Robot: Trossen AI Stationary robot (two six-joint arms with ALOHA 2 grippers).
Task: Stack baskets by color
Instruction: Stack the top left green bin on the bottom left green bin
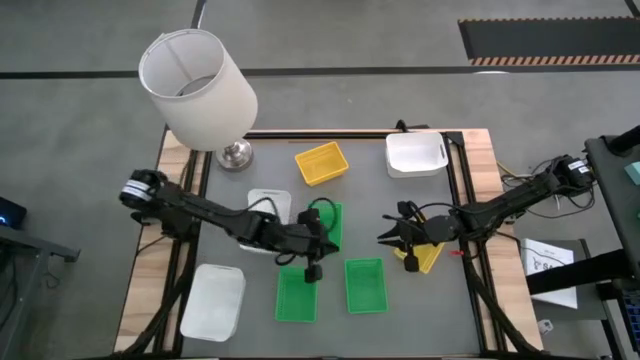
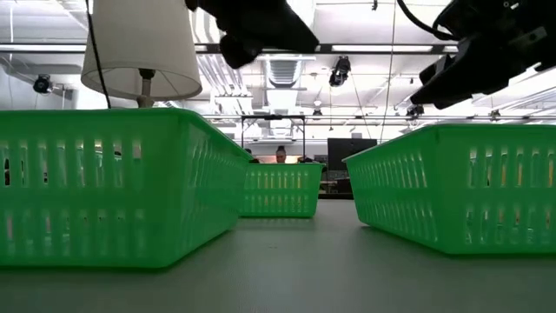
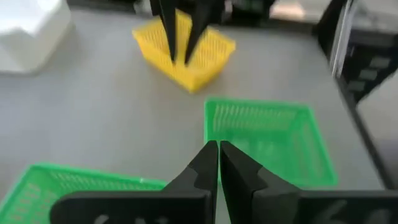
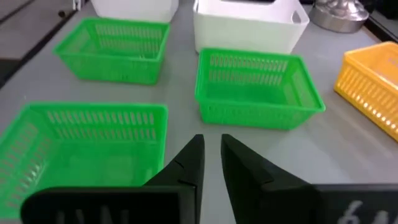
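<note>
The farther green basket (image 1: pixel 334 222) will fit inside when the robot lowers it, because the near green basket (image 1: pixel 296 297) is open and empty and has a matching shape.
Three green baskets show on the table. Two stand side by side near the front edge (image 1: pixel 296 294) (image 1: pixel 365 284), and one (image 1: pixel 328 222) lies farther back, partly under my left arm. My left gripper (image 1: pixel 312 270) (image 3: pixel 217 152) hangs shut above the near-left green basket's far rim and touches nothing. My right gripper (image 1: pixel 388 238) (image 4: pixel 211 146) hovers right of centre, its fingers a little apart with nothing between them. A yellow basket (image 1: pixel 425 258) (image 3: pixel 183 53) lies under its wrist. Another yellow basket (image 1: pixel 320 162) and three white baskets (image 1: pixel 415 153) (image 1: pixel 268 205) (image 1: pixel 213 300) rest on the table.
A white lampshade on a metal base (image 1: pixel 198 88) stands at the far left corner. Black rails (image 1: pixel 460 190) run along the table's sides, and wooden strips edge it. Bare grey tabletop (image 1: pixel 370 210) lies between the two grippers and in front of the near green baskets.
</note>
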